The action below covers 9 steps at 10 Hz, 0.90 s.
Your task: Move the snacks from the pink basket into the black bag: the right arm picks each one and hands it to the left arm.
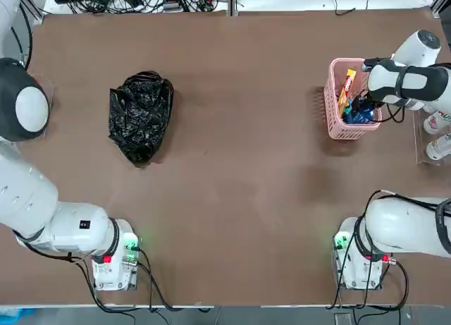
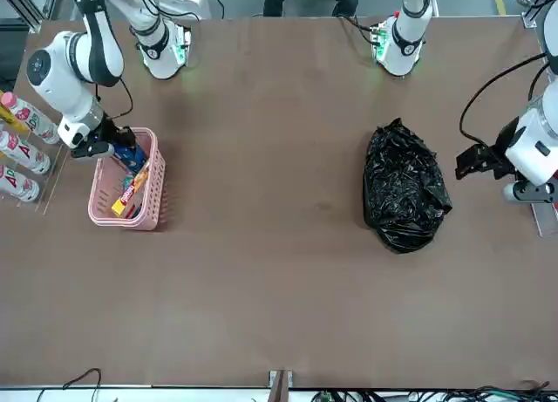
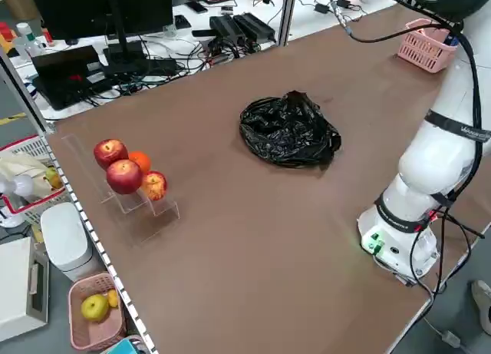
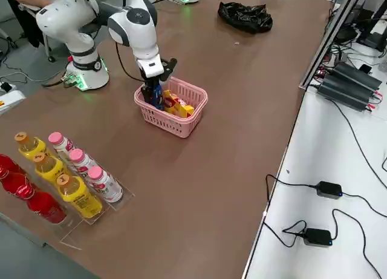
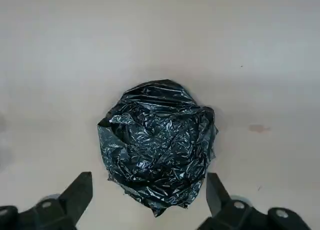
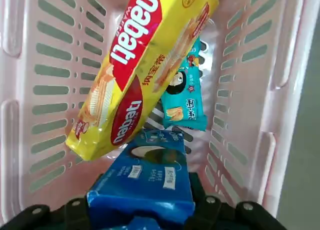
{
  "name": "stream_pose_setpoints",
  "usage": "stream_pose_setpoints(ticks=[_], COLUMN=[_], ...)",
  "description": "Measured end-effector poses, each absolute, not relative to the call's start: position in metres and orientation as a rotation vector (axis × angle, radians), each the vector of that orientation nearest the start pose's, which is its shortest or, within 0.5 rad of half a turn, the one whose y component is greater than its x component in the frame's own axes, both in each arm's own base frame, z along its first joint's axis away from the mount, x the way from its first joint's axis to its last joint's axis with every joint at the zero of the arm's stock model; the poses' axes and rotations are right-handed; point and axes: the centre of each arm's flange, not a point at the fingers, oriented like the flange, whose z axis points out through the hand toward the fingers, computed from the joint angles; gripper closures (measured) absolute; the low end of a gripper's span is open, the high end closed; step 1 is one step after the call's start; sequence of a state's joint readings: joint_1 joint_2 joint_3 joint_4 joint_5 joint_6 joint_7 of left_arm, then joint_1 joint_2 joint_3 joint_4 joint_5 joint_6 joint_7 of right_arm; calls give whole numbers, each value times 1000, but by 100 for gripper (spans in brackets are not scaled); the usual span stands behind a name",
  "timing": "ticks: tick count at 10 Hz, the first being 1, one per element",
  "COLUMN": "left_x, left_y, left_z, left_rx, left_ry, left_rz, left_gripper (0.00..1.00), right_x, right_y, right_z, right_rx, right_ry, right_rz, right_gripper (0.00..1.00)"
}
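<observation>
The blue pack (image 2: 131, 156) will lie flat and stay in view when I lower it onto the black bag's crumpled middle (image 2: 405, 191), because that middle is shallow.
The pink basket (image 1: 330, 106) (image 6: 55, 80) stands at the table's right side and holds three snacks. A long yellow-orange pack (image 6: 140, 65) leans across it. Under that lie a small teal pack (image 6: 186, 98) and a blue pack (image 6: 142, 180). My right gripper (image 2: 122, 149) (image 6: 142, 202) reaches down into the basket's near end, its fingers pressed against both sides of the blue pack, which still rests inside. The crumpled black bag (image 1: 141, 117) (image 5: 157, 140) lies on the table's left half. My left gripper (image 5: 149, 192) hangs open above the bag, near the left edge.
Bottles (image 4: 60, 176) stand in a clear rack just right of the basket, close to the right arm. Apples (image 3: 123, 173) sit on a clear stand at the far left edge. Brown tabletop (image 1: 239, 163) stretches between bag and basket.
</observation>
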State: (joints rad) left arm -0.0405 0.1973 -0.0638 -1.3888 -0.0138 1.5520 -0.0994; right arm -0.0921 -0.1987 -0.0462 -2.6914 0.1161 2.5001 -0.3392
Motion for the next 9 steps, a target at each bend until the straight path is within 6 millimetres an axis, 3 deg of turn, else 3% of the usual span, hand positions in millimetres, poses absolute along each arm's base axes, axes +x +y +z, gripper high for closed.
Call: stream_pose_setpoints(ticks=[5,9], left_x=[609,609], left_y=[-59,-63], left_z=[594,594], left_rx=[-3164,-3164], left_ry=[-2,7], left_rz=[56,56], left_gripper=[0,0], right_x=[402,416], right_y=[-55,-55], right_z=[299,321], right_rx=[-3055,-3027], right_ry=[-180,-196], right_rz=[-10,82], right_gripper=[39,39])
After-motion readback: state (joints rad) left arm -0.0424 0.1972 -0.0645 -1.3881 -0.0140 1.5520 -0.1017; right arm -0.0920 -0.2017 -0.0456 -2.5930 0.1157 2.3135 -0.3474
